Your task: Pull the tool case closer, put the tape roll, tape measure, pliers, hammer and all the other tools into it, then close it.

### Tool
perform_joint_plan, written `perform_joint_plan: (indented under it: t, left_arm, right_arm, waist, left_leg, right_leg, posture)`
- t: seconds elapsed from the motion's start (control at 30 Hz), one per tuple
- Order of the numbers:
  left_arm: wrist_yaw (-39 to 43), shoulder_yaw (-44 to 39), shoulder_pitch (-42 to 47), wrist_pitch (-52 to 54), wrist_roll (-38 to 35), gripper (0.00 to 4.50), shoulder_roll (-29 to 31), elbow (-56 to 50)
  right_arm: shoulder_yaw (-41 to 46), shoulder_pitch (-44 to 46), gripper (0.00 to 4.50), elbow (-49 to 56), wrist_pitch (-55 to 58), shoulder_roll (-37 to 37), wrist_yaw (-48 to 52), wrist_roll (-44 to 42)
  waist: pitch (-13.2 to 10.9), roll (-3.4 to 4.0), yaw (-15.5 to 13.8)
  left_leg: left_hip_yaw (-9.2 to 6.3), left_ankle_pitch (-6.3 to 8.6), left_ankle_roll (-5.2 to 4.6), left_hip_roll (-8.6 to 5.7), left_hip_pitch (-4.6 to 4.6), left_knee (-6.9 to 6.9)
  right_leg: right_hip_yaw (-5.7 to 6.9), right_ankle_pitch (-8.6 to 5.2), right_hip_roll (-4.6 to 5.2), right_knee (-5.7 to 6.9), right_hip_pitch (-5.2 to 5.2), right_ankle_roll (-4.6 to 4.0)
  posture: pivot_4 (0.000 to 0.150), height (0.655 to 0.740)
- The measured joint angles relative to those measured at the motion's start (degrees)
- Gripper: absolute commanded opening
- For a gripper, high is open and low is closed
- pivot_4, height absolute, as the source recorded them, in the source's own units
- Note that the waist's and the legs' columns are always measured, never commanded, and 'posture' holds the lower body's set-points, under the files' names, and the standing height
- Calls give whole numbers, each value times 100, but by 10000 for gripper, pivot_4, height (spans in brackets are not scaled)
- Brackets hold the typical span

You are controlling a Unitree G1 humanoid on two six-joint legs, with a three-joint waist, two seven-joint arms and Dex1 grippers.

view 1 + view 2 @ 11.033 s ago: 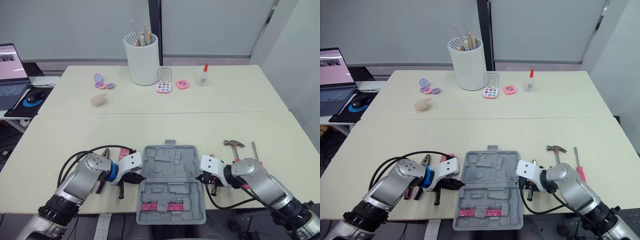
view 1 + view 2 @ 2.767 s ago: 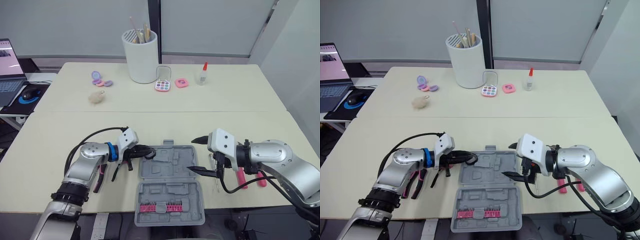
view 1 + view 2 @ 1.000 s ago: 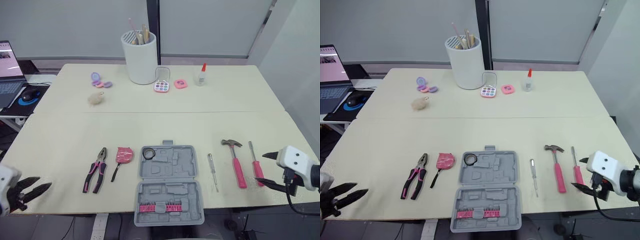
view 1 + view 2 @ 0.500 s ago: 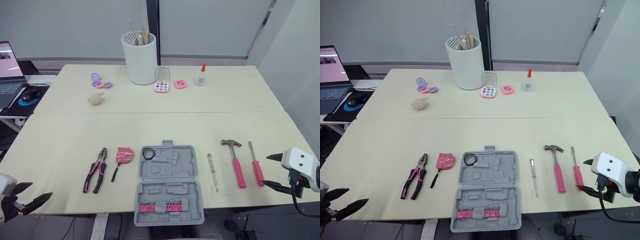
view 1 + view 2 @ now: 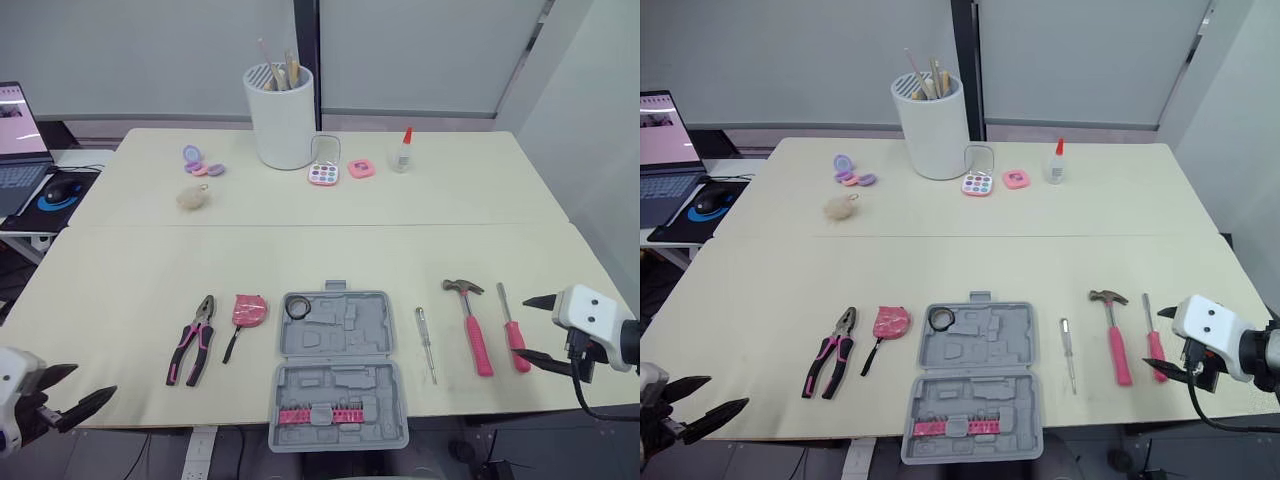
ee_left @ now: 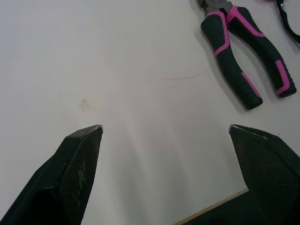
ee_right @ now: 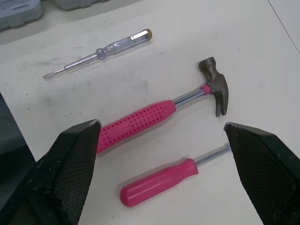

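Observation:
I expect the strap of the pink tape measure (image 5: pixel 250 310) to trail along from one corner of the tape measure when I carry it to the tool case, because a thin black strip (image 5: pixel 232 345) sticks out there.
The grey tool case (image 5: pixel 338 365) lies open near the table's front edge, with the black tape roll (image 5: pixel 297 307) in its far left corner. To the left of the case lie the pink tape measure (image 5: pixel 248 311) and the pink-handled pliers (image 5: pixel 192 338). On its right are a clear screwdriver (image 5: pixel 426 343), the hammer (image 5: pixel 470 322) and a pink screwdriver (image 5: pixel 512 332). My left gripper (image 5: pixel 95 381) is open and empty at the front left edge, short of the pliers (image 6: pixel 243 51). My right gripper (image 5: pixel 520 325) is open and empty beside the pink screwdriver (image 7: pixel 159 183) and the hammer (image 7: pixel 213 86).
At the back of the table stand a white holder (image 5: pixel 283 115) with sticks, small makeup cases (image 5: pixel 327 174), a glue bottle (image 5: pixel 404 150) and a fuzzy ball (image 5: pixel 193 198). A laptop (image 5: pixel 20 140) and a mouse (image 5: pixel 61 188) sit on a side desk at the left.
My left gripper's fingers have spread wider, and it has moved far out to the table's front left corner. My right gripper has moved well across to the right, toward the pink screwdriver. The tools have not moved.

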State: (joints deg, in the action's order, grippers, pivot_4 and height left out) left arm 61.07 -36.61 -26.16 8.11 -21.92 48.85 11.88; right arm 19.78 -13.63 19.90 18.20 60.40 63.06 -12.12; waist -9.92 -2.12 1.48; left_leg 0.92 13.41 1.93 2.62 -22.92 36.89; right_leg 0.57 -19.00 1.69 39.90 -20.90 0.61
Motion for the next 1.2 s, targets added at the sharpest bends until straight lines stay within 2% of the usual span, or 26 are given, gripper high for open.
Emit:
perform_joint_plan:
  t: [0.4, 0.57, 0.83, 1.2]
  left_arm:
    - [-474, 12, -370, 575, -284, 44726, -721, -1534]
    - [-861, 179, -524, 926, -444, 44726, -1228, -2478]
    - [-2189, 1084, -448, 1312, -393, 44726, -2370, -3862]
    - [-3567, 2001, -95, 1269, 447, 44726, -3064, -3942]
  right_arm:
    - [-322, 555, 45000, 662, 632, -21, 29, -594]
    - [-531, 876, 45000, 1176, 1063, -20, 36, -1010]
    - [-1181, 1653, 45000, 1663, 1664, -214, -202, -1620]
    - [-1470, 1828, 45000, 1672, 1775, -276, -342, -1627]
  waist:
    - [1, -1, -4]
    - [0, -1, -4]
    - [1, -4, -24]
    - [1, -4, -48]
  left_leg:
    - [-2, 0, 0, -2, 0, 2]
    - [-7, 0, 0, -1, 0, 2]
    - [-9, 1, 0, -4, -2, 4]
    - [-12, 1, 0, -5, 0, 5]
  right_leg:
    - [-1, 0, 0, -4, 5, 0]
    - [1, 0, -2, -3, 7, 0]
    - [1, 0, -5, -10, 13, 0]
    - [0, 0, -12, -17, 18, 0]
  posture:
    - [1500, 7366]
    - [1500, 7366]
    - [1500, 7366]
    - [1500, 7366]
